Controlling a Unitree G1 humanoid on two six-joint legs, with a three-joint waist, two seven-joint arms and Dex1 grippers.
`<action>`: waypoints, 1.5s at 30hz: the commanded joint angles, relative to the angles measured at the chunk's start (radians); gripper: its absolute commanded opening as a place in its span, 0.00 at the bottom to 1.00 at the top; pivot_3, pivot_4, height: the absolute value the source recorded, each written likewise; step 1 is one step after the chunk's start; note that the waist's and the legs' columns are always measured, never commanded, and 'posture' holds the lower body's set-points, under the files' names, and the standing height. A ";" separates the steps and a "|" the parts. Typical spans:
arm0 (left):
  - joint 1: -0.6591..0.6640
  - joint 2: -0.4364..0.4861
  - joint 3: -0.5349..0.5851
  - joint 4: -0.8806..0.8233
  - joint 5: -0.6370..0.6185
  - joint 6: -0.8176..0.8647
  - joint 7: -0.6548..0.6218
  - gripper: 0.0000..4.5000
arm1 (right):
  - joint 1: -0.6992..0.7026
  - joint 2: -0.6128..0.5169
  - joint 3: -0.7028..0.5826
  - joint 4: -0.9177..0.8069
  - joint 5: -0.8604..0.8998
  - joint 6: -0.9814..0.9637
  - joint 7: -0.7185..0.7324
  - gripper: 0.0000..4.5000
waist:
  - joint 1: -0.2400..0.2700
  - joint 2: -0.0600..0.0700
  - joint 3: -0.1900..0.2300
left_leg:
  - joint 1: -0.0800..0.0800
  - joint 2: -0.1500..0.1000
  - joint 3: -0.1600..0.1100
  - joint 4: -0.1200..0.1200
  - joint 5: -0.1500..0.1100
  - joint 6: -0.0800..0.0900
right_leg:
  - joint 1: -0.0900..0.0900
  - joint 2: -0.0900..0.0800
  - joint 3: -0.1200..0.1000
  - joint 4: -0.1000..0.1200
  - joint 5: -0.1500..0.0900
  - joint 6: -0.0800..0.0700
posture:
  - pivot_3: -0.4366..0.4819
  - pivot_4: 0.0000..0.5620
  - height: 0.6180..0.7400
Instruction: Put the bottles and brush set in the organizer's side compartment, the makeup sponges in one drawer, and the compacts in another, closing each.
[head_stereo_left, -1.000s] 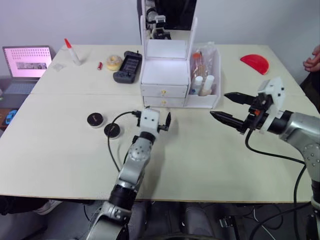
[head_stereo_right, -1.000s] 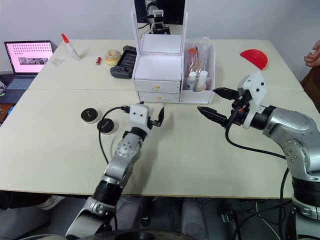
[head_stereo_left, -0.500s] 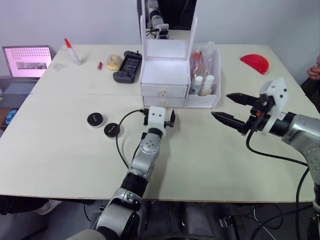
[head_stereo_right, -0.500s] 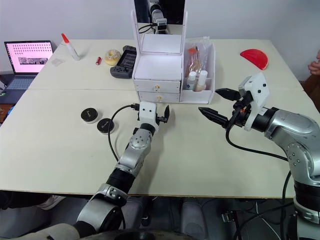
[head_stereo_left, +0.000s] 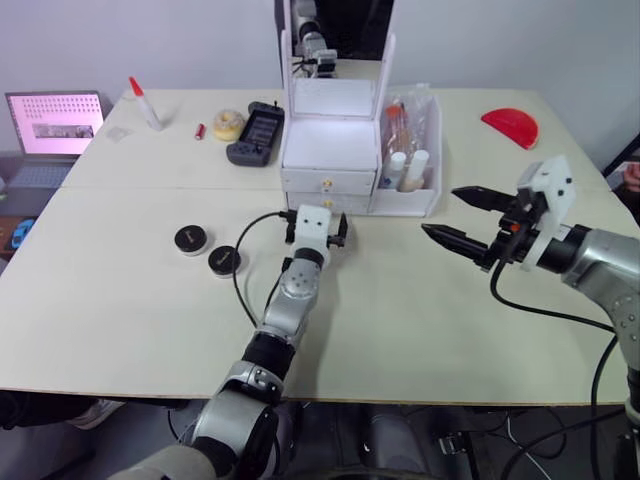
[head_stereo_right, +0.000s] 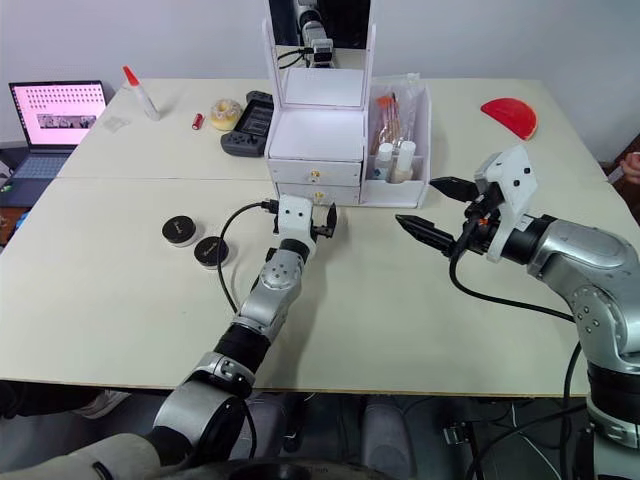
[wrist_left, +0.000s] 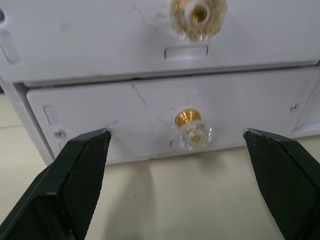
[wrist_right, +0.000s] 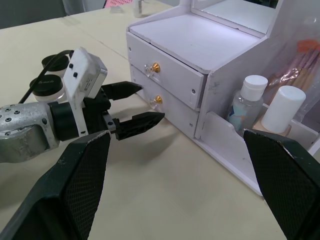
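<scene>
The lower drawer (wrist_left: 145, 115) should slide straight out and show an empty inside when I pull its knob, because the black compacts (head_stereo_left: 223, 260) are still lying outside.
The white organizer (head_stereo_left: 328, 150) stands at the table's back middle, both drawer fronts shut. Its side compartment (head_stereo_left: 408, 203) holds two bottles (head_stereo_left: 397, 168) and the bagged brush set (head_stereo_left: 400, 115). Two black compacts (head_stereo_left: 190, 239) (head_stereo_left: 224, 260) lie on the table to the left. My left gripper (head_stereo_left: 318, 224) is open just in front of the lower drawer, its fingers either side of the gold knob (wrist_left: 195, 134) without touching it. My right gripper (head_stereo_left: 441, 211) hangs open above the table, right of the organizer. The makeup sponges are out of view.
A laptop (head_stereo_left: 52, 125), a glue bottle (head_stereo_left: 143, 103), a yellow roll (head_stereo_left: 228, 124) and a black handheld device (head_stereo_left: 257, 132) lie at the back left. A red half-round object (head_stereo_left: 509, 126) sits at the back right. A person's hand (head_stereo_left: 631, 176) shows at the right edge.
My left gripper has moved forward to the lower drawer's front and now straddles its knob. The right gripper has barely moved. The person's hand has shifted lower at the right edge.
</scene>
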 joint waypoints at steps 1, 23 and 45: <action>-0.035 -0.038 -0.016 -0.012 0.013 -0.031 -0.003 0.99 | 0.002 0.004 -0.024 -0.039 0.018 -0.004 -0.006 1.00 | 0.000 0.000 0.000 | 0.000 0.000 0.000 0.000 0.000 0.000 | 0.000 0.000 0.000 0.000 0.000 0.000 | 0.48 0.27 0.98; -0.006 -0.047 -0.041 -0.049 0.005 -0.016 -0.045 0.07 | -0.002 -0.004 -0.029 -0.041 0.031 -0.003 -0.017 1.00 | 0.000 0.000 0.000 | 0.000 0.000 0.000 0.000 0.000 0.000 | 0.000 0.000 0.000 0.000 0.000 0.000 | 0.48 0.27 0.98; 0.446 0.174 -0.182 -0.820 0.020 0.362 -0.314 0.07 | -0.103 -0.032 -0.046 0.056 0.032 -0.045 0.058 1.00 | 0.000 0.001 0.000 | 0.000 0.000 -0.002 -0.001 0.000 0.000 | 0.000 0.000 0.000 0.000 0.000 0.000 | 0.48 0.27 0.98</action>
